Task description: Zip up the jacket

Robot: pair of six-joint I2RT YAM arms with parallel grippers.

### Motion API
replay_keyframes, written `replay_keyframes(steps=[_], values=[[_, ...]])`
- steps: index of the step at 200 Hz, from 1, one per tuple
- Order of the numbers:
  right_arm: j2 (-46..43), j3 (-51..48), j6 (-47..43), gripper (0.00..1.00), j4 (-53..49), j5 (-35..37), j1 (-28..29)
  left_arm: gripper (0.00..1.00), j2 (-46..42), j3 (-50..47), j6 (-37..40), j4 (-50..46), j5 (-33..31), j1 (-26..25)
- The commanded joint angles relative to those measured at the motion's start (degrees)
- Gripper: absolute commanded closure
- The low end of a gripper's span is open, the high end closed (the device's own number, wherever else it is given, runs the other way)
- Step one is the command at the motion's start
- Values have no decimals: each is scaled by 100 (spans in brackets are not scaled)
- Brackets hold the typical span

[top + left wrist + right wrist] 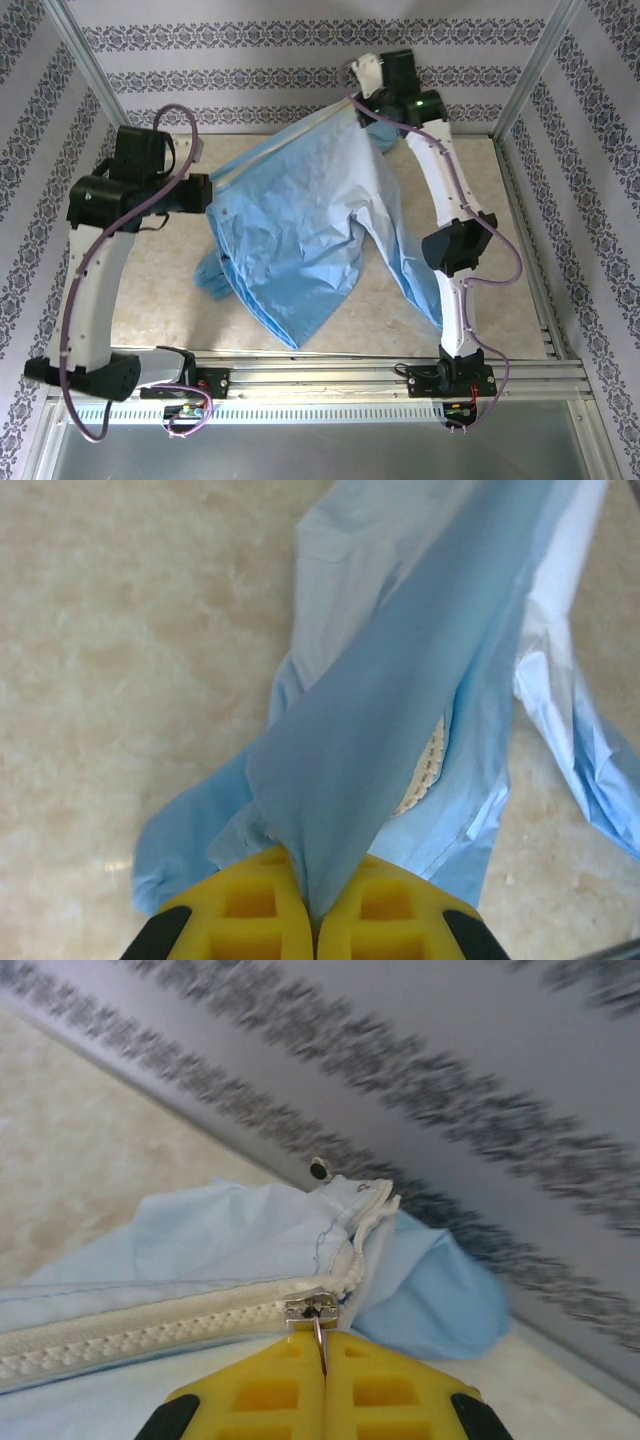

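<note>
The slider (312, 1306) is still short of the zipper's top end and the collar of the jacket is by the back wall, so my right gripper should come down toward the table (415, 162), pull the slider on to the collar and only then open.
The light-blue jacket (300, 230) hangs stretched between my two grippers above the table, its lower folds resting on the surface. My left gripper (205, 192) is shut on a fold of the jacket's fabric (360, 730) at the left end. My right gripper (368, 100) is at the far back, shut on the metal zipper pull (321, 1342). The slider (312, 1307) sits near the top end of the white zipper strip (150, 1325), whose teeth to the left are closed. A short stretch of zipper teeth (425, 770) peeks out in the left wrist view.
The beige marbled table (160, 280) is ringed by patterned walls (300, 50) and metal frame posts (75, 50). The right gripper is close to the back wall (480, 1090). A metal rail (330, 375) with the arm bases runs along the near edge.
</note>
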Motion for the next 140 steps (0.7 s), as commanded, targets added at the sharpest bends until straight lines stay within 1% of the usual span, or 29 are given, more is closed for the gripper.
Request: replay_keyframes(steps=[1, 12, 25, 50, 65, 81, 94, 119, 140], values=[[-622, -89, -205, 100, -190, 1101, -414, 100, 7, 409, 304, -171, 184, 528], [-949, -623, -161, 100, -34, 1067, -395, 100, 17, 316, 240, -98, 397, 801], [-1417, -1637, -11, 100, 372, 815, -339, 100, -77, -43, 114, 56, 610, 1034], [-2061, -3756, 400, 100, 1510, 413, -268, 100, -437, -1331, -256, 465, 1118, 1335], [-2018, -4512, 700, 100, 1802, 16, -275, 100, -744, -2136, -444, 681, 1233, 1479], [-1737, -4833, 877, 100, 1919, -340, -259, 100, -1050, -2734, -540, 776, 1292, 1646], [-1433, -4867, 922, 100, 1915, -425, -229, 100, -1194, -2962, -537, 740, 1341, 1781], [-886, -4582, 911, 100, 1811, -394, -236, 100, -1309, -2954, -413, 511, 1424, 1901], [-525, -4154, 947, 100, 1701, -387, -289, 100, -1414, -2865, -315, 384, 1382, 1976]])
